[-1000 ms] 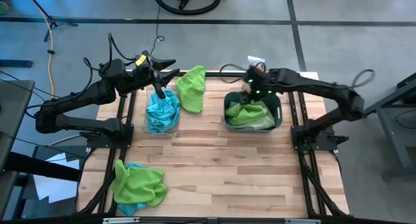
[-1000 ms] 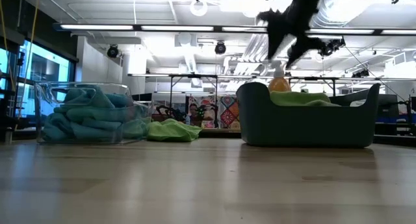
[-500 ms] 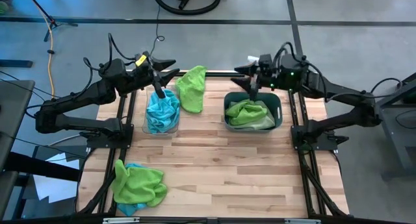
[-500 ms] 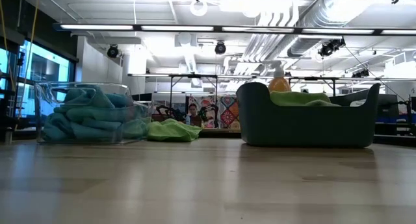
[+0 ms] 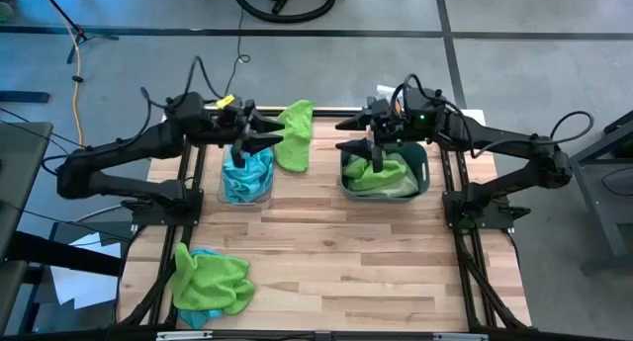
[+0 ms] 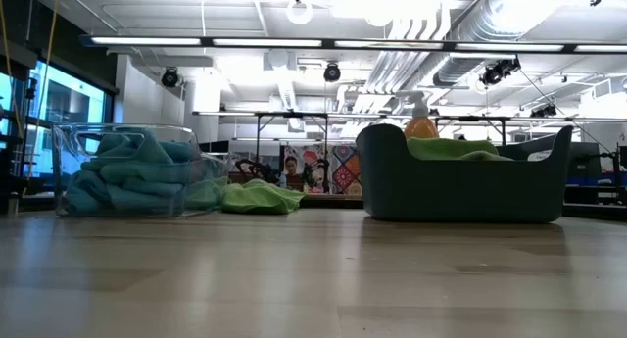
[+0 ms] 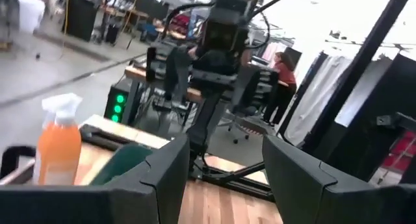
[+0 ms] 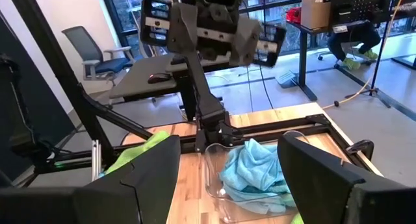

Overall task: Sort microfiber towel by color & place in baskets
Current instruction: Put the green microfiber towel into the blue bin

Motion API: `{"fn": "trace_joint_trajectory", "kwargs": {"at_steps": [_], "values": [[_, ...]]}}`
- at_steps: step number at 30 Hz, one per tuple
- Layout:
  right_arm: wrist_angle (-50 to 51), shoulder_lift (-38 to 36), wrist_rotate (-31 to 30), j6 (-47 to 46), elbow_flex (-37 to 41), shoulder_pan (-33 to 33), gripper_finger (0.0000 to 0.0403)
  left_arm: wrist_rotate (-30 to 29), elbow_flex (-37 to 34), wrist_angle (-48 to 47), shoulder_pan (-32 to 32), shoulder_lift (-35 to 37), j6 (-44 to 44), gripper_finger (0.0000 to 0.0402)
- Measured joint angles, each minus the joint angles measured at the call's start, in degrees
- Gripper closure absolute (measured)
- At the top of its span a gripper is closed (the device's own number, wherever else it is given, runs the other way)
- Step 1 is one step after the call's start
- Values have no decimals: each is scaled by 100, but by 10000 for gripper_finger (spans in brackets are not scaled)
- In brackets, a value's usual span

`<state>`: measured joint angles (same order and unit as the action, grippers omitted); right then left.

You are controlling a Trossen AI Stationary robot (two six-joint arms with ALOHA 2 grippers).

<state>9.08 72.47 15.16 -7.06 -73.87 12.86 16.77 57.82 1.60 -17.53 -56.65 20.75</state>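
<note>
My left gripper should keep going down to the towel's middle (image 5: 294, 143) until its fingers close, because the loose green towel (image 5: 298, 118) lies away from the heap, next to this open gripper.
The clear basket (image 5: 245, 175) at the far left holds blue towels, and the dark tub (image 5: 386, 173) at the far right holds green ones. A loose green towel (image 5: 294, 133) lies on the table beside the clear basket. A heap of green and blue towels (image 5: 210, 280) lies at the near left corner. My left gripper (image 5: 269, 136) hovers open above the clear basket and points toward the table's right. My right gripper (image 5: 346, 135) hovers open above the tub's left rim and points toward the table's left. Neither holds anything.
An orange spray bottle (image 7: 58, 146) stands behind the dark tub at the far edge. The middle and near right of the wooden table (image 5: 376, 272) are bare. In the low view the clear basket (image 6: 137, 171) and the tub (image 6: 460, 181) stand apart, with the green towel (image 6: 260, 196) between them.
My right gripper has risen higher above the dark tub, tipped from pointing down to about level, and now faces the table's left. My left gripper has rolled and swung a little toward the table's right above the clear basket. The towels have kept still.
</note>
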Motion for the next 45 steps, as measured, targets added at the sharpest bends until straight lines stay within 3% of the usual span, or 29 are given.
{"fn": "trace_joint_trajectory", "kwargs": {"at_steps": [4,7,15,20,26,33,45], "values": [[-6,-65,-1,5,2,27,146,-66,52,-92,0,-394,583,218],[7,-138,8,-43,2,86,146,-51,437,-742,-135,-868,540,218],[110,-186,2,-286,2,139,146,-640,2700,-3797,-723,-2697,-490,218],[242,-186,-2,-342,2,138,146,-1097,3616,-4915,-1002,-3806,-1062,218],[253,-186,-19,-632,2,136,146,-1758,3790,-5176,-1210,-4794,-1361,218],[275,-186,-203,-799,2,136,147,-1915,3789,-5341,-1399,-5746,-2077,218],[337,-119,-318,-1088,2,133,147,-2545,3788,-5461,-1566,-6510,-2441,218]]}}
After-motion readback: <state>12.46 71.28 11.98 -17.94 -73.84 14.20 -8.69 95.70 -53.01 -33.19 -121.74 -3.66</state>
